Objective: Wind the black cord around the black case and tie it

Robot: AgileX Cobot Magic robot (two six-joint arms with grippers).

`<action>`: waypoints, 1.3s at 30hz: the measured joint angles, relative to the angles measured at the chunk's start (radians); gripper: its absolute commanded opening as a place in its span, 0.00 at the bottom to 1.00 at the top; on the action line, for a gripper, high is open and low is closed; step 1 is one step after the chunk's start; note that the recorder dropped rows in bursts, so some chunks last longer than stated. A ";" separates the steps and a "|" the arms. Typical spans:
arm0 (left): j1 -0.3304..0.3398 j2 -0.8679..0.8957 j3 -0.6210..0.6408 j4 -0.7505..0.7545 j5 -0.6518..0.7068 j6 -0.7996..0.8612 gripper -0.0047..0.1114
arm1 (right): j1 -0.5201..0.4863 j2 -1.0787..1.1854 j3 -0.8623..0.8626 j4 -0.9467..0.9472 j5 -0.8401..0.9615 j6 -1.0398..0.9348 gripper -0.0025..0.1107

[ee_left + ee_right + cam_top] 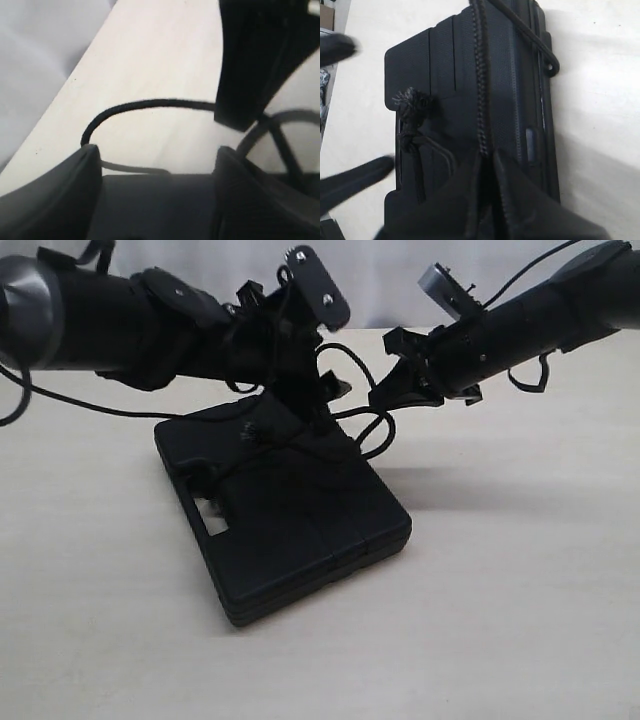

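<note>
The cord's loop is outside the open fingers of the robot's left gripper, so next the left gripper swings back over the case and closes on the loop's crossing strands of cord.
The black case lies flat on the table, its handle slot towards the front left. The black cord crosses its lid and loops off the far right corner. My right gripper hovers over that corner. In the right wrist view this gripper is shut on the braided cord, which hangs in slack loops over the case; a frayed knot sits by the slot. My left gripper is over the case's far end. Its jaws stand wide apart, the cord arcing beyond them.
The pale wooden table stretches around the case. A thin black robot cable trails under the left arm. The table's edge borders a grey-white backdrop. The right arm's dark bulk hangs close beside the left gripper.
</note>
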 measured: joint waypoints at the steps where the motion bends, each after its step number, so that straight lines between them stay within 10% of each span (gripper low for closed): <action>1: 0.000 -0.013 0.000 0.001 0.021 -0.075 0.57 | 0.000 0.002 0.000 0.000 0.000 0.000 0.06; 12: 0.000 -0.040 0.000 0.110 0.470 -0.352 0.57 | 0.000 0.004 0.000 0.000 0.000 0.000 0.06; 27: 0.000 0.088 0.000 0.171 0.293 -0.518 0.57 | 0.000 0.004 0.000 0.000 0.000 0.004 0.06; 34: 0.000 0.093 0.000 0.138 0.180 -0.519 0.31 | 0.000 0.004 0.000 0.000 -0.006 0.004 0.06; 39: 0.000 0.093 0.000 0.136 0.202 -0.519 0.30 | 0.000 0.004 0.000 0.000 -0.006 0.004 0.06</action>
